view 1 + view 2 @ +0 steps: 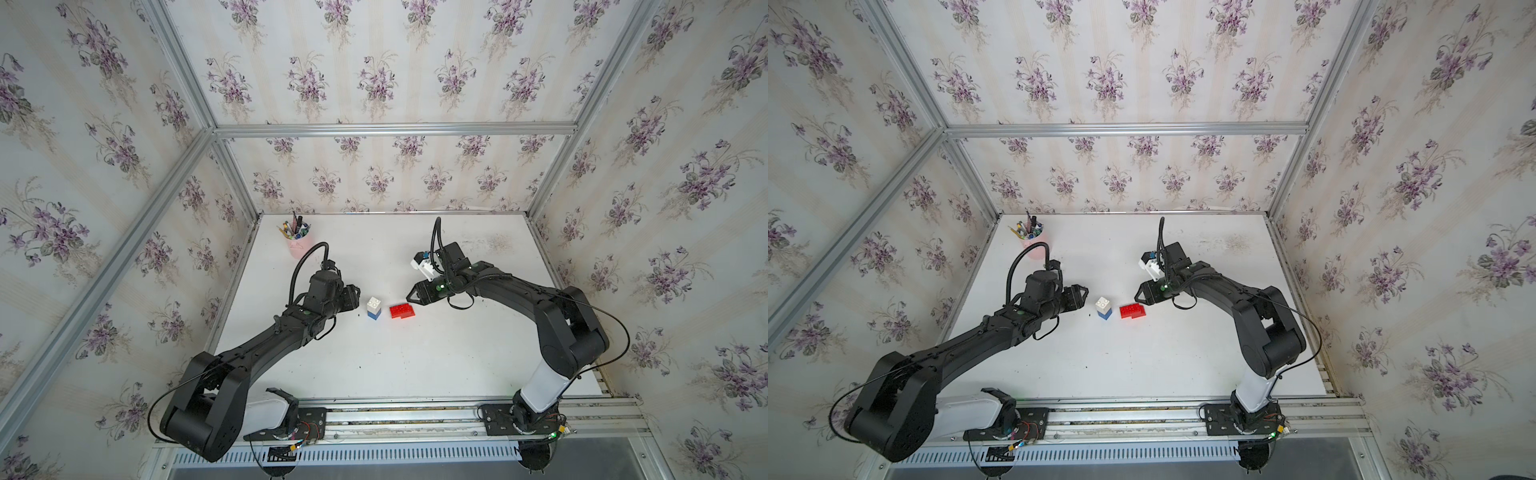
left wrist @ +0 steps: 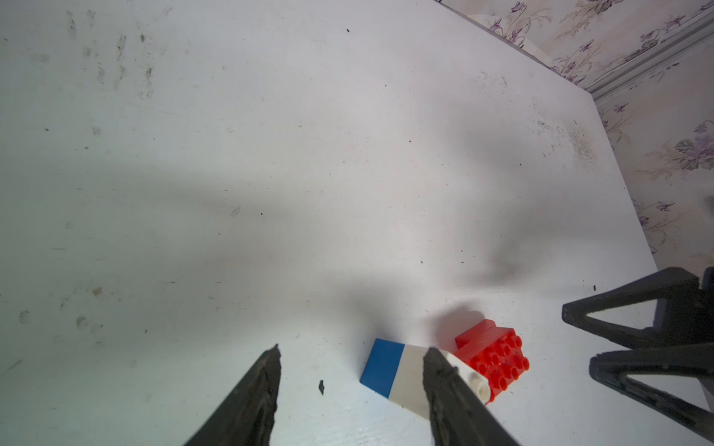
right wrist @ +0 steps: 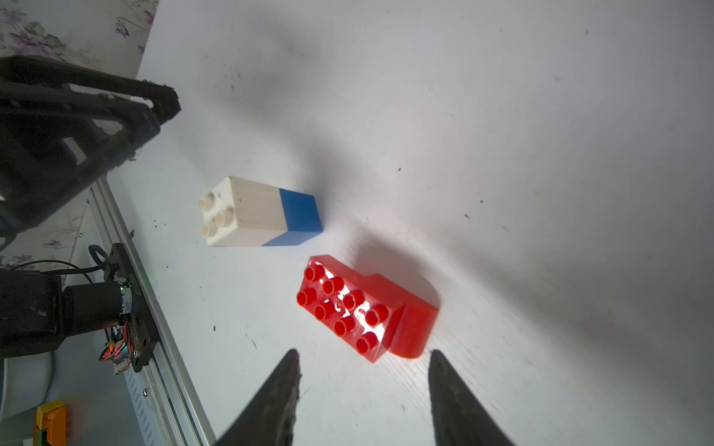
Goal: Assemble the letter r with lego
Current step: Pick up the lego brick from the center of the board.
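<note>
Next, I turn my right gripper in line, because the long red brick [image 3: 340, 306] slants across its fingers, and then grab the brick's end [image 3: 376, 331] farthest from the white brick.
A white brick [image 1: 374, 304] stands stacked on a blue brick [image 1: 374, 316] at mid-table, with the white studs facing up. Just right of the stack lie two joined red bricks [image 1: 402, 311], a long studded one with a short one at one end. They also show in the right wrist view, where the red bricks [image 3: 359, 305] lie just ahead of the tips of my right gripper [image 3: 364, 352], which is open and holds nothing. My left gripper [image 2: 353, 349] is open beside the blue brick [image 2: 382, 365] and white brick [image 2: 411, 372]. In both top views the grippers face each other, the left gripper [image 1: 356, 297] and the right gripper [image 1: 409, 296].
A pink cup of pens [image 1: 297, 239] stands at the back left. Papered walls close in the table on three sides, and an aluminium rail [image 1: 415, 415] runs along the front edge. Yellow and orange bricks [image 3: 52, 423] lie off the table beyond the rail.
</note>
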`<state>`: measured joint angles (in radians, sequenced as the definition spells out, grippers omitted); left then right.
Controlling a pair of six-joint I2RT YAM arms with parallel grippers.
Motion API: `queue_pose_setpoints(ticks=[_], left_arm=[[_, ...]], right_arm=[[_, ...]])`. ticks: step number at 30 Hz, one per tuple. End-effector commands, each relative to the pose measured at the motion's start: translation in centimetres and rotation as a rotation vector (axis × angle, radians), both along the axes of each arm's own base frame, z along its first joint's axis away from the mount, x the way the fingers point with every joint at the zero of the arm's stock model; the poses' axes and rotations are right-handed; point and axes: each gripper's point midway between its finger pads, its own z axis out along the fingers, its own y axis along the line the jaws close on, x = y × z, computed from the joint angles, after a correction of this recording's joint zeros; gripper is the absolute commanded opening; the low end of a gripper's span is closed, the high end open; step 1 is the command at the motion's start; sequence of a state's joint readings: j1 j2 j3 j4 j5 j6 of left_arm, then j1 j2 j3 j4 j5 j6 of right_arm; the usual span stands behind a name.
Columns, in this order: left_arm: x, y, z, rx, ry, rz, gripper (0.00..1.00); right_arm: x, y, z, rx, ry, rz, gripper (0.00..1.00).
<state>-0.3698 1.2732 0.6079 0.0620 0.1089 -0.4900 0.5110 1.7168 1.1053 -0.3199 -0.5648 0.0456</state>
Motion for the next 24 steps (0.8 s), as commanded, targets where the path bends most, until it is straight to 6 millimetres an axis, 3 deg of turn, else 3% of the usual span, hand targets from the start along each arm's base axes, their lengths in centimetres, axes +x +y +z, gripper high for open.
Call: queue_pose_setpoints(ticks=[1, 8, 14, 18, 24], left_arm=[[-0.2, 0.6, -0.1, 0.022, -0.001, 0.016, 0.62], [-0.2, 0.4, -0.4, 0.025, 0.014, 0.009, 0.62], [0.0, 0.3, -0.5, 0.021, 0.013, 0.007, 0.61], [-0.2, 0.2, -0.9, 0.024, 0.03, -0.001, 0.61], [-0.6, 0.7, -1.3, 0.031, 0.032, 0.015, 0.61]], right_arm=[[-0.1, 1.1, 2.0, 0.074, -0.115, 0.1, 0.6], [-4.1, 0.5, 3.9, 0.216, -0.514, 0.336, 0.67], [-6.0, -0.8, 2.1, 0.124, -0.624, 0.498, 0.65], [-5.5, -1.2, 2.8, 0.094, -0.76, 0.52, 0.69], [-5.1, -1.0, 1.9, 0.041, -0.7, 0.649, 0.65]])
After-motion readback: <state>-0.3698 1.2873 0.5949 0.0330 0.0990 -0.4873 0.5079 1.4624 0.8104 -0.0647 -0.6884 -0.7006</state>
